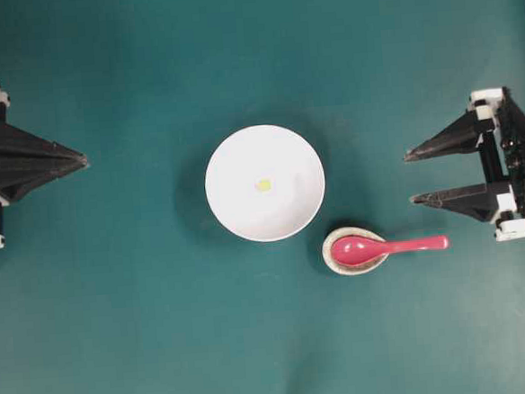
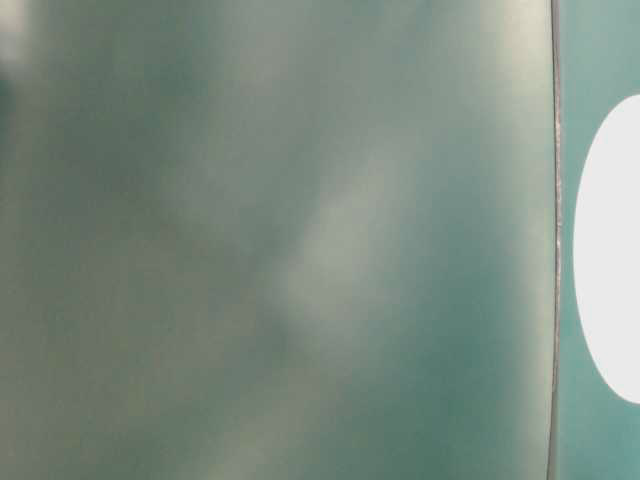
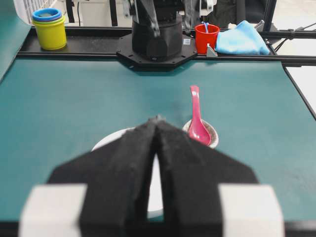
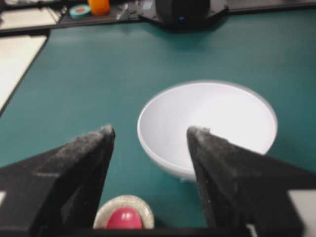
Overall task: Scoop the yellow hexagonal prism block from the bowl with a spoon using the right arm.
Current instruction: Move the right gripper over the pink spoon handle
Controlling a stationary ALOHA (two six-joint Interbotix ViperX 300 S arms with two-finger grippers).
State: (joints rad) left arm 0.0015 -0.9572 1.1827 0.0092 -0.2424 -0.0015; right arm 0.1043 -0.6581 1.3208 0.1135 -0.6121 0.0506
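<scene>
The yellow hexagonal prism block [image 1: 263, 185] is narrower than the spoon's hollow scoop [image 1: 355, 250], so the block will ride along inside the scoop when I lift the spoon.
The white bowl [image 1: 264, 183] [image 4: 207, 126] [image 3: 111, 140] sits mid-table with the tiny yellow hexagonal prism block [image 1: 263, 185] inside it. Just right of and below the bowl, the pink-red spoon [image 1: 383, 247] [image 3: 196, 121] [image 4: 123, 218] lies with its scoop in a small speckled dish [image 1: 352, 250] and its handle pointing right. My right gripper [image 1: 412, 177] [image 4: 148, 131] is open and empty at the right side, its tips behind the spoon handle. At the far left my left gripper [image 1: 83, 159] [image 3: 157, 120] is shut and holds nothing.
The left wrist view shows the opposite arm's base [image 3: 157, 39], stacked yellow and blue cups [image 3: 49, 27], a red cup [image 3: 206, 37] and a blue cloth [image 3: 242, 39] beyond the table's far edge. The table-level view is blurred, with only a white shape [image 2: 610, 250] at its right.
</scene>
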